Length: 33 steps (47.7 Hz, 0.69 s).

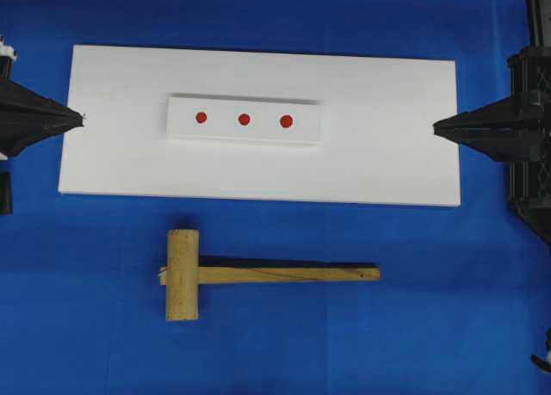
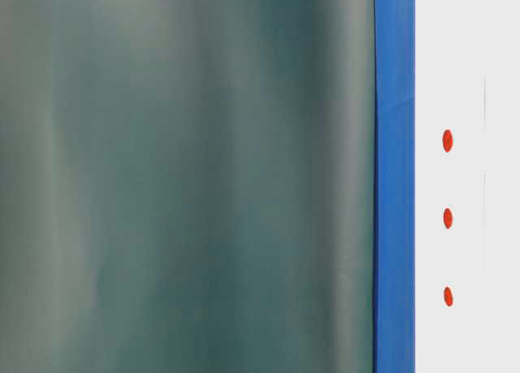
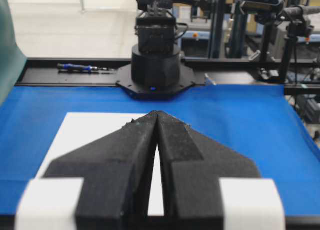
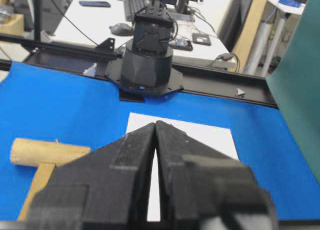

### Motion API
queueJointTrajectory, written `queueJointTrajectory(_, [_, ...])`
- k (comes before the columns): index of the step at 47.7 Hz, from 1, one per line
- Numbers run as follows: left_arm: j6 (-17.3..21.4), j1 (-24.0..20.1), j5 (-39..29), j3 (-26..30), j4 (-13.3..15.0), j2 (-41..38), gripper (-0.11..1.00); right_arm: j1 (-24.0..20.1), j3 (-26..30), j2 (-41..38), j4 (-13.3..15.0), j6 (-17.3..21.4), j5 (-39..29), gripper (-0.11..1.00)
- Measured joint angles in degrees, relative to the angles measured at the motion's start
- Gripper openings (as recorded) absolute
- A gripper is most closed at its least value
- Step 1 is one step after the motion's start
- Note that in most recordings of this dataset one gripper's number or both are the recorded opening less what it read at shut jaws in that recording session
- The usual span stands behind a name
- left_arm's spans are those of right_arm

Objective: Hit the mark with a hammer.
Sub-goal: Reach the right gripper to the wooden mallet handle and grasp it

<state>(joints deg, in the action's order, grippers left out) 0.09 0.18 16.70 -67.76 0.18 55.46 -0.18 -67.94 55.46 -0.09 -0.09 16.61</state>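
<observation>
My right gripper should go on to the wooden handle [image 1: 271, 275] before it closes there, because the hammer's handle [image 1: 357, 274] points toward my right gripper and is clear of the white board.
The light-wood hammer [image 1: 207, 274] lies flat on the blue cloth below the white board [image 1: 387, 163], head to the left, handle pointing right; its head also shows in the right wrist view [image 4: 45, 152]. Three red marks sit in a row on a small white strip [image 1: 244, 119]. My left gripper [image 1: 82, 117] is shut and empty at the board's left edge. My right gripper [image 1: 436, 127] is shut and empty at the board's right edge. Both sets of fingertips meet in the wrist views, left [image 3: 157, 113] and right [image 4: 155, 123]. Neither gripper touches the hammer.
A blue cloth [image 1: 430, 326] covers the table. A green curtain [image 2: 187, 178] fills most of the table-level view, with the red marks [image 2: 448, 219] at its right. The opposite arm's base [image 3: 155, 64] stands beyond each gripper.
</observation>
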Motion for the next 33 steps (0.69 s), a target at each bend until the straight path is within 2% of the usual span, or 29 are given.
queueJointTrajectory(6, [-0.26, 0.0, -0.09, -0.09, 0.0, -0.53, 0.0, -0.79, 0.53, -0.97, 0.0, 0.44, -0.62, -0.06])
queueJointTrajectory(23, [-0.35, 0.09, -0.09, -0.09, 0.09, -0.62, 0.0, -9.58, 6.77, -12.48, 0.0, 5.54, -2.64, -0.05])
queueJointTrajectory(28, [-0.35, 0.09, -0.09, 0.0, 0.09, -0.62, 0.0, -10.2, 9.14, -17.75, -0.09, 6.68, -3.25, 0.01])
queueJointTrajectory(33, [-0.26, 0.09, -0.09, -0.18, 0.18, -0.62, 0.0, -11.25, 11.34, -23.64, -0.09, 7.65, -4.13, 0.17])
